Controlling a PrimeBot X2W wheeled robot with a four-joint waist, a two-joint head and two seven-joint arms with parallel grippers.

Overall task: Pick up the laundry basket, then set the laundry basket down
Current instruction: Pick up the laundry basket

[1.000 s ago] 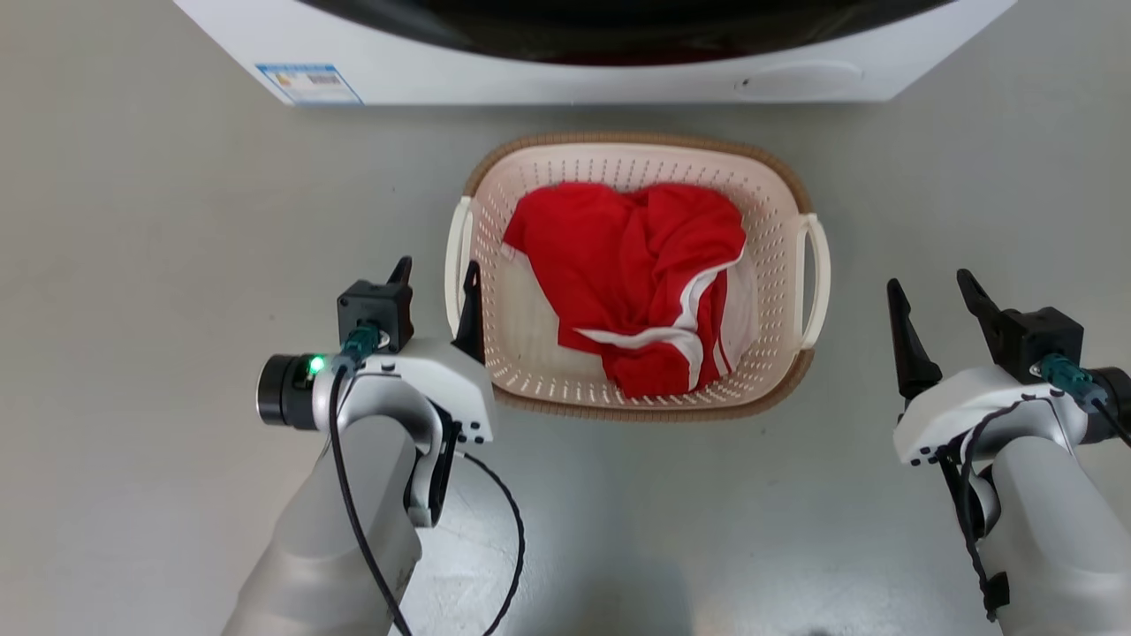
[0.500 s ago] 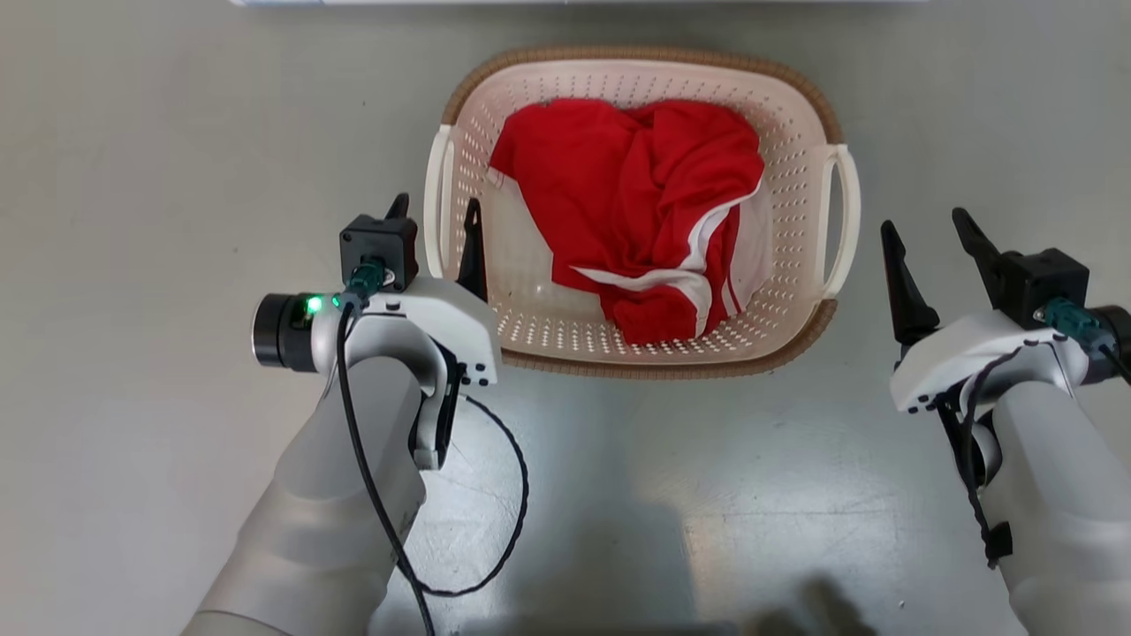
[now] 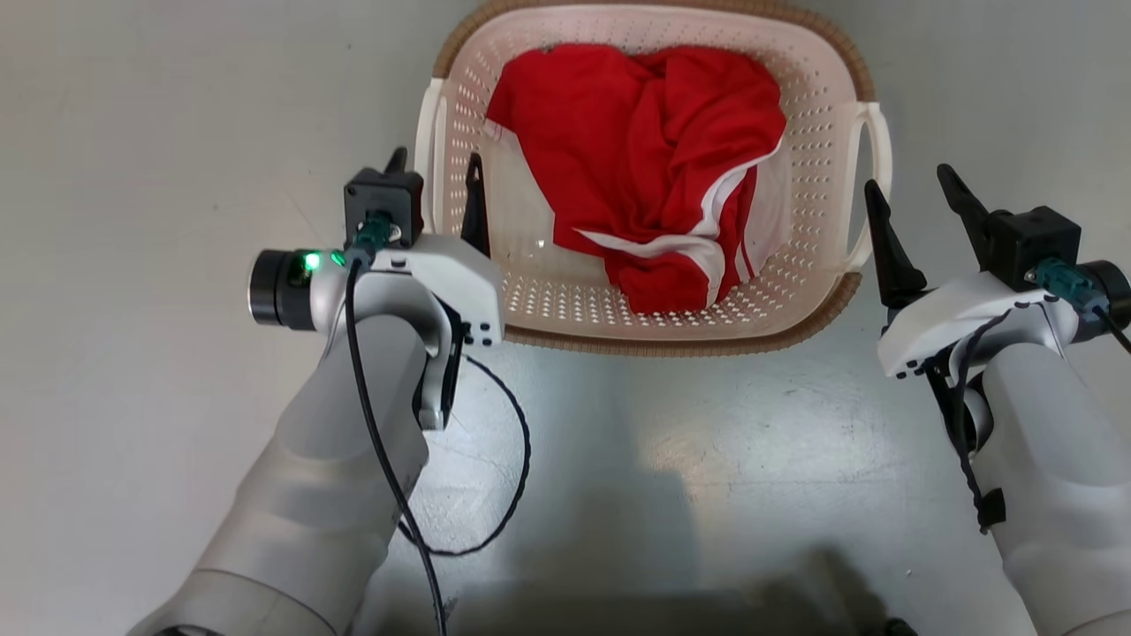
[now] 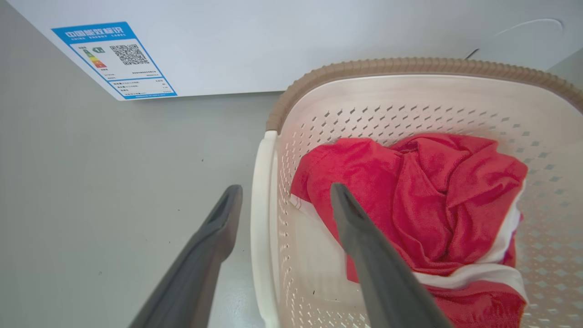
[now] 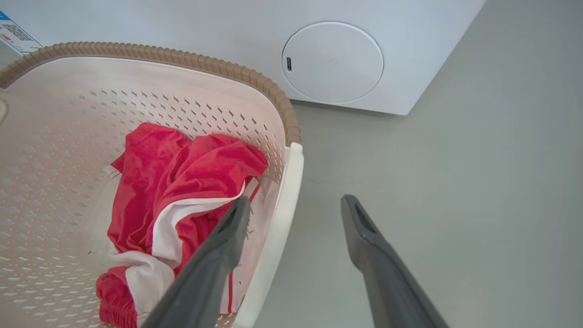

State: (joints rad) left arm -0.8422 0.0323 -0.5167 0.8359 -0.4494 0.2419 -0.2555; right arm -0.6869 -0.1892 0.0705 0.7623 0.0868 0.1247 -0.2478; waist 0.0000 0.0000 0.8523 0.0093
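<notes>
My gripper is going to lift the laundry basket, and the red garment [image 3: 647,159] will come along in its heap, because it lies piled low inside the basket's sides [image 3: 814,201].
The laundry basket [image 3: 671,343] stands on the floor, cream and perforated with a brown rim, and holds a red garment with white trim [image 3: 645,159]. My left gripper [image 3: 436,181] is open astride the basket's left loop handle [image 3: 430,141]; in the left wrist view the handle [image 4: 262,205] runs between the two fingers, one outside the basket and one inside. My right gripper [image 3: 910,185] is open at the right handle [image 3: 877,141]. In the right wrist view that handle [image 5: 287,191] lies between the fingers, with the left finger over the basket's inside.
The white washer [image 4: 273,36] stands just beyond the basket, with a blue energy label [image 4: 114,59] and a round cover [image 5: 332,61] low on its front. Grey floor lies all around. A black cable [image 3: 512,459] loops from my left arm.
The head camera has tilted down, so the washer has left its view and the basket sits higher. My right gripper has closed in on the right handle. Both grippers stay open.
</notes>
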